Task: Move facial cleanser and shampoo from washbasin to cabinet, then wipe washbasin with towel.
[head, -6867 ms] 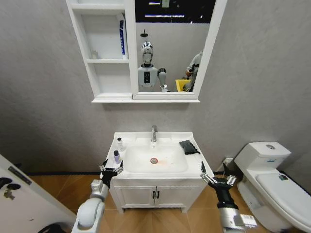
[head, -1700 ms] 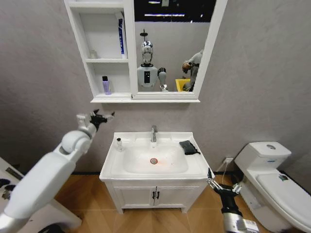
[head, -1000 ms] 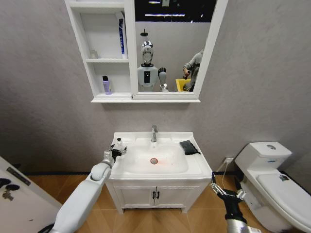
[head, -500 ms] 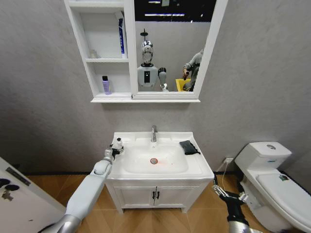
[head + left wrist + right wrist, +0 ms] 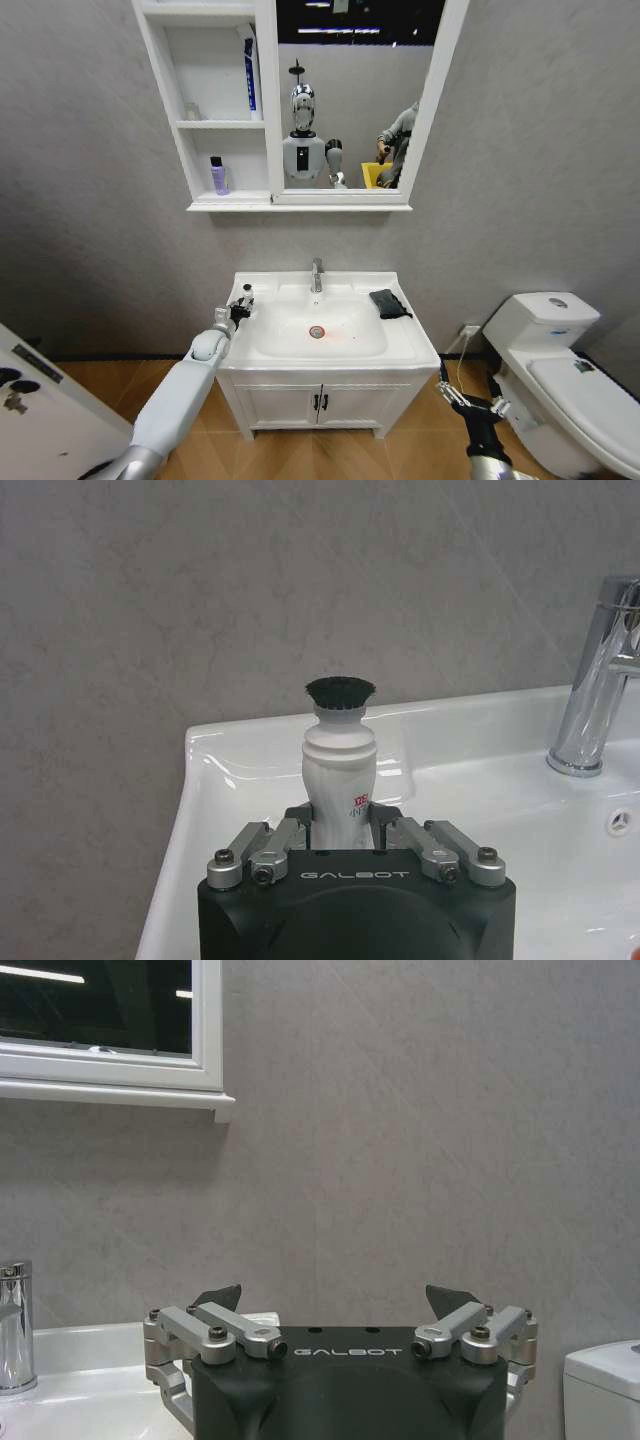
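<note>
I expect the red ring (image 5: 317,332) around the drain to come off when I wipe with the towel, since faint red smears (image 5: 341,335) stray across the basin beside the drain.
A small white bottle (image 5: 245,296) with a black cap (image 5: 340,691) stands upright on the washbasin's (image 5: 414,346) back left corner. My left gripper (image 5: 238,309) is shut on its lower body, one finger (image 5: 300,820) on each side. A purple bottle (image 5: 217,175) stands on the cabinet's (image 5: 266,120) lower shelf. The dark folded towel (image 5: 389,303) lies on the basin top to the right of the chrome faucet (image 5: 317,275). My right gripper (image 5: 468,398) hangs open, low beside the vanity's right front corner, holding nothing.
A blue-and-white tube (image 5: 250,75) stands on the cabinet's upper shelf. The mirror (image 5: 350,100) adjoins the shelves. A white toilet (image 5: 560,360) stands at the right. The two-door vanity (image 5: 320,400) sits below the basin. Grey wall (image 5: 400,1160) lies behind.
My left arm came down from the cabinet, where the purple bottle now stands, to the basin's left corner and closed around the white bottle. The right gripper sank slightly lower.
</note>
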Controlling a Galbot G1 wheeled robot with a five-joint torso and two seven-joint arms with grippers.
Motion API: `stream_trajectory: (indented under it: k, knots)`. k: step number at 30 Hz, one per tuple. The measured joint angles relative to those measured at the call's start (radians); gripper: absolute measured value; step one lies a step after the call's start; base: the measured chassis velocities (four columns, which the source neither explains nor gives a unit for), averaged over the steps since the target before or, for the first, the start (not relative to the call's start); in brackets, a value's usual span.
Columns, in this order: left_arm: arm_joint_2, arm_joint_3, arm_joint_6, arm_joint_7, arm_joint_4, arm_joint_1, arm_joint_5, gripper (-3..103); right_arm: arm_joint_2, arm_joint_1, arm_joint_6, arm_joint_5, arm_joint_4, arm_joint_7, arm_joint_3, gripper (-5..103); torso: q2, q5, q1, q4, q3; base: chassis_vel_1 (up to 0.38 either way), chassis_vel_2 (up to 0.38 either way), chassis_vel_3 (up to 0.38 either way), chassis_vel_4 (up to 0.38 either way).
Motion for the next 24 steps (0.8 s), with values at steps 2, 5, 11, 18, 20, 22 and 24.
stream_trajectory:
  k: [2,5,11,18,20,22,24]
  knots:
    - [0.008,-0.002,0.005,0.000,-0.023,0.005,-0.006,29,0.000,-0.001,0.000,-0.001,0.004,0.000,0.000,100,0.000,0.0000,0.000,0.0000,0.000,0.000,0.000,0.000,0.000]
    - [0.039,-0.004,0.036,-0.023,-0.120,0.013,-0.017,29,-0.002,-0.001,0.000,-0.004,0.012,0.000,0.001,100,0.000,0.0001,0.000,0.0002,0.000,0.000,0.000,0.000,0.000]
    - [0.094,0.012,0.133,-0.099,-0.272,-0.028,-0.080,29,0.004,0.010,-0.016,-0.026,0.031,0.000,-0.010,100,0.000,0.0001,0.000,0.0002,0.000,0.000,0.000,0.000,0.000]
    - [0.240,0.075,0.387,-0.259,-0.464,-0.269,-0.394,29,0.010,0.009,-0.025,-0.039,0.047,0.001,-0.013,100,0.000,0.0004,0.000,-0.0001,0.000,0.000,0.000,0.000,0.000]
    - [0.296,0.099,0.434,-0.291,-0.488,-0.382,-0.532,29,0.015,0.007,-0.024,-0.039,0.048,0.002,-0.009,100,0.000,0.0003,0.000,-0.0003,0.000,0.000,0.000,0.000,0.000]
    - [0.325,0.105,0.455,-0.303,-0.493,-0.439,-0.605,29,0.016,0.006,-0.024,-0.036,0.048,0.002,-0.005,100,0.000,-0.0001,0.000,-0.0001,0.000,0.000,0.000,0.000,0.000]
    - [0.349,0.115,0.472,-0.305,-0.487,-0.492,-0.657,29,0.015,0.005,-0.022,-0.032,0.048,0.003,0.000,100,0.000,0.0002,0.000,0.0005,0.000,0.000,0.000,0.000,0.000]
